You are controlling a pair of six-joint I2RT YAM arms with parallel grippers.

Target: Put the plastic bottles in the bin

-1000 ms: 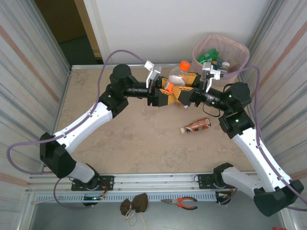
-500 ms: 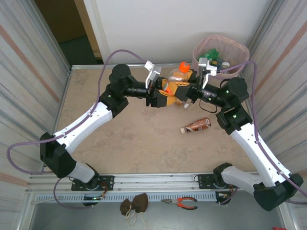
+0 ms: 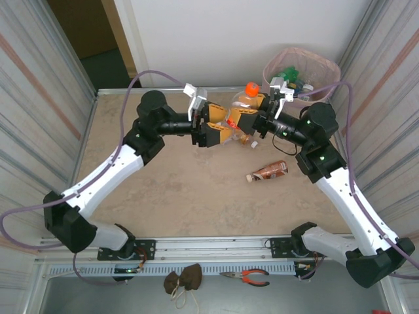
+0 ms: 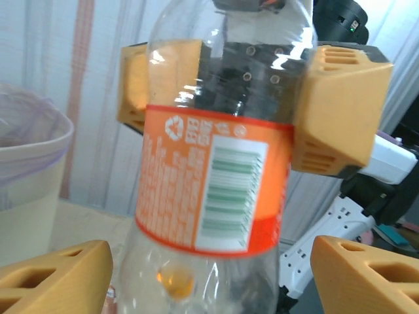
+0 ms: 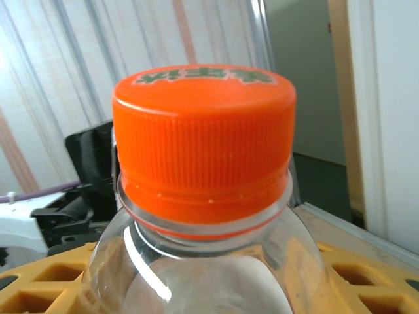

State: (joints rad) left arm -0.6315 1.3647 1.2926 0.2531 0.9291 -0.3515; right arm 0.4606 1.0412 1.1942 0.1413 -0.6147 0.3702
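I keep carrying the bottle with my right gripper until it hangs over the bin's opening (image 3: 305, 73), as my left gripper is open and clear of the orange-capped bottle's lower part (image 4: 200, 284).
A clear plastic bottle (image 3: 240, 103) with an orange cap (image 5: 203, 140) and an orange label (image 4: 209, 186) hangs above the back of the table, held upright. My right gripper (image 3: 249, 120) is shut on its upper body; its yellow fingers (image 4: 337, 108) clamp both sides. My left gripper (image 3: 219, 124) stands open around the bottle's lower part, its fingers (image 4: 55, 278) a little off the plastic. A brown bottle (image 3: 268, 171) lies on the table below the right gripper. The bin (image 3: 326, 67), pink-rimmed, stands at the back right with several bottles (image 3: 288, 76) inside.
Striped walls close in the table (image 3: 163, 183) on the left and right. The bin's pale wall (image 4: 26, 190) shows at the left of the left wrist view. Pliers (image 3: 249, 277) and a brown cloth (image 3: 183, 280) lie below the table's near rail.
My left gripper has opened off the bottle, and the left arm has drawn back to the left. The right gripper closed on the bottle and keeps hold of it.
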